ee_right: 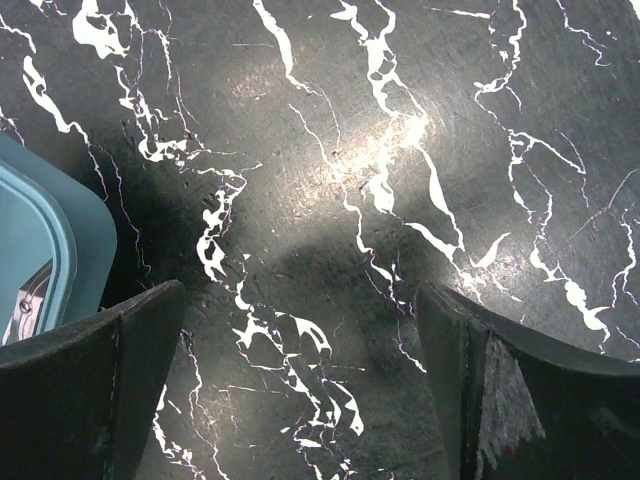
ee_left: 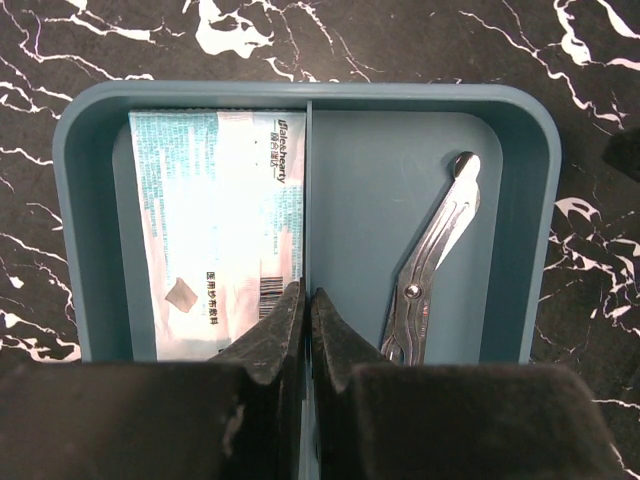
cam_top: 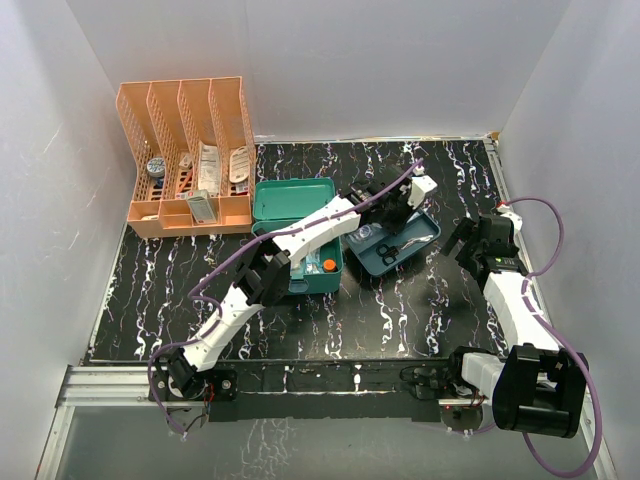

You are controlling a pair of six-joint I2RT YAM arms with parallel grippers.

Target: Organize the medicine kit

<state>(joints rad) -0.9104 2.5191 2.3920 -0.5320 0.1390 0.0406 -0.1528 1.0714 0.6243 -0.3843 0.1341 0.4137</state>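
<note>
My left gripper should turn the insert tray (cam_top: 381, 262) straight before lowering it into the box (cam_top: 314, 274), because the tray is at an angle to the line of the medicine kit box.
The teal medicine kit box (cam_top: 296, 205) stands open at the middle of the table, with a small orange item (cam_top: 328, 266) in its base. Its darker teal insert tray (cam_top: 418, 246) lies to the right of the box. In the left wrist view the tray (ee_left: 540, 200) holds a white wrapped dressing packet (ee_left: 215, 230) in its left compartment and metal scissors (ee_left: 430, 270) in its right one. My left gripper (ee_left: 307, 300) is shut on the tray's middle divider. My right gripper (ee_right: 298, 300) is open and empty over bare table right of the tray.
An orange slotted file rack (cam_top: 190, 150) with several medical items stands at the back left. White walls close in the table on three sides. A corner of the tray (ee_right: 40, 250) shows at the left of the right wrist view.
</note>
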